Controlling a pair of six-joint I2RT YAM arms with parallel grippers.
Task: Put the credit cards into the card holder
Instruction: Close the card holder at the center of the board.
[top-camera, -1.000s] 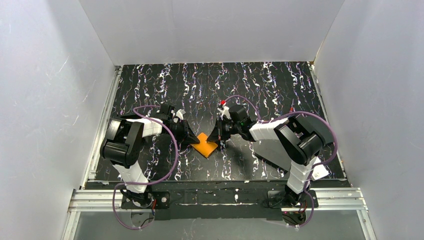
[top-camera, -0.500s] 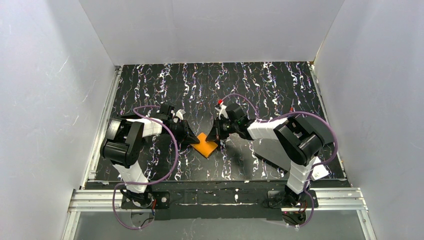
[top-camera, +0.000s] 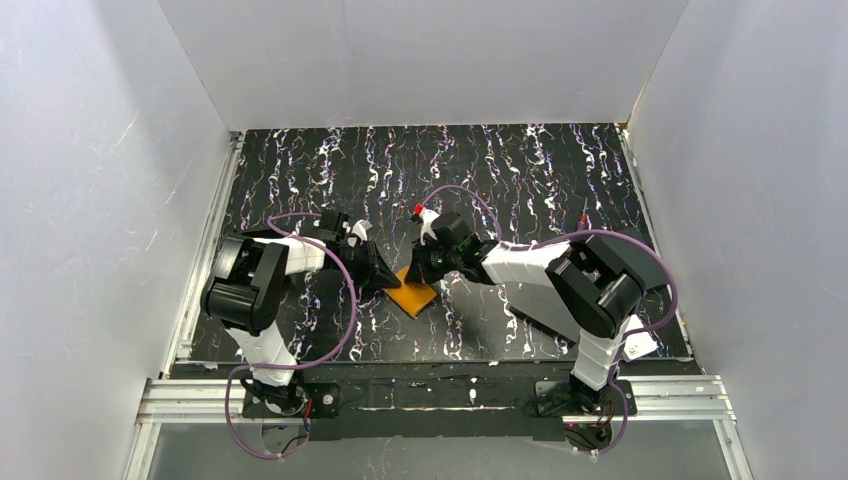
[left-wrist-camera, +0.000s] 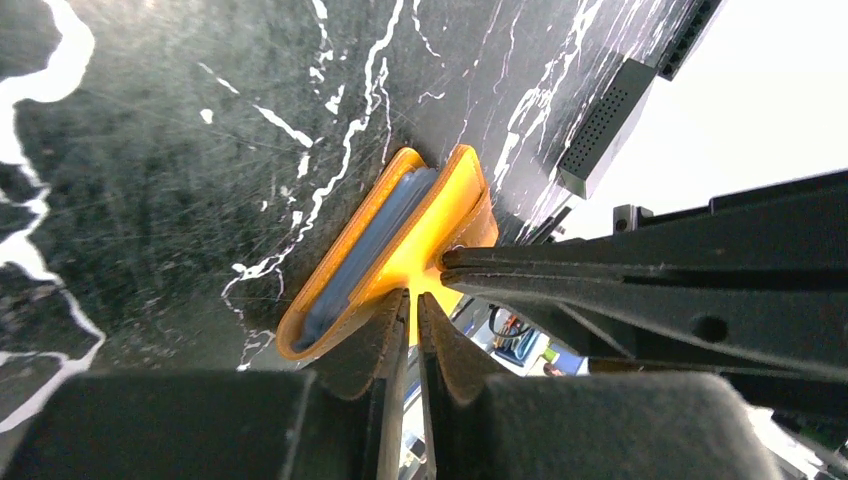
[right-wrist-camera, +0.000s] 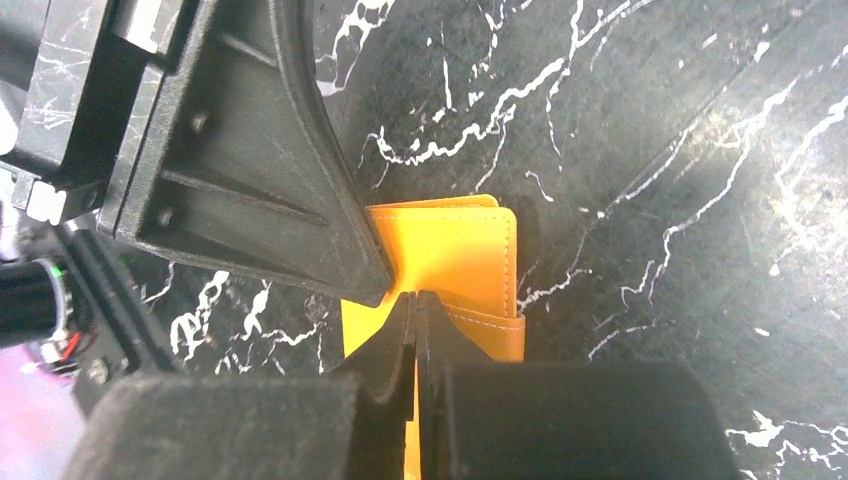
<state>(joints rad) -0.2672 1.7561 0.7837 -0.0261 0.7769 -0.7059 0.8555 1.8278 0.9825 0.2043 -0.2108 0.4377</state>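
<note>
My left gripper should turn the card holder straighter while my right gripper moves farther (top-camera: 429, 286) along the card holder's edge, because the card holder lies slanted (top-camera: 411, 299) and both grippers are crowded at one corner.
The orange card holder (top-camera: 413, 296) lies near the middle of the marbled black table, partly folded, with pale blue sleeves (left-wrist-camera: 375, 240) showing between its covers. My left gripper (left-wrist-camera: 414, 293) comes in low from the left, its jaws closed with nothing between them, tips against the holder's orange cover. My right gripper (right-wrist-camera: 415, 296) is shut, with its tips resting on the orange cover (right-wrist-camera: 455, 250) right beside the left fingers (right-wrist-camera: 300, 200). In the top view both grippers, left (top-camera: 385, 282) and right (top-camera: 426, 272), meet at the holder. No credit cards show in any view.
A flat black rectangle (top-camera: 535, 312) lies under the right arm's forearm. A white piece (top-camera: 640, 346) sits by the right arm's base. White walls close in the table (top-camera: 500, 170) on three sides. Purple cables loop off both arms.
My right arm has shifted slightly left and its gripper, already at the card holder, has tilted. The left arm and the holder have stayed put.
</note>
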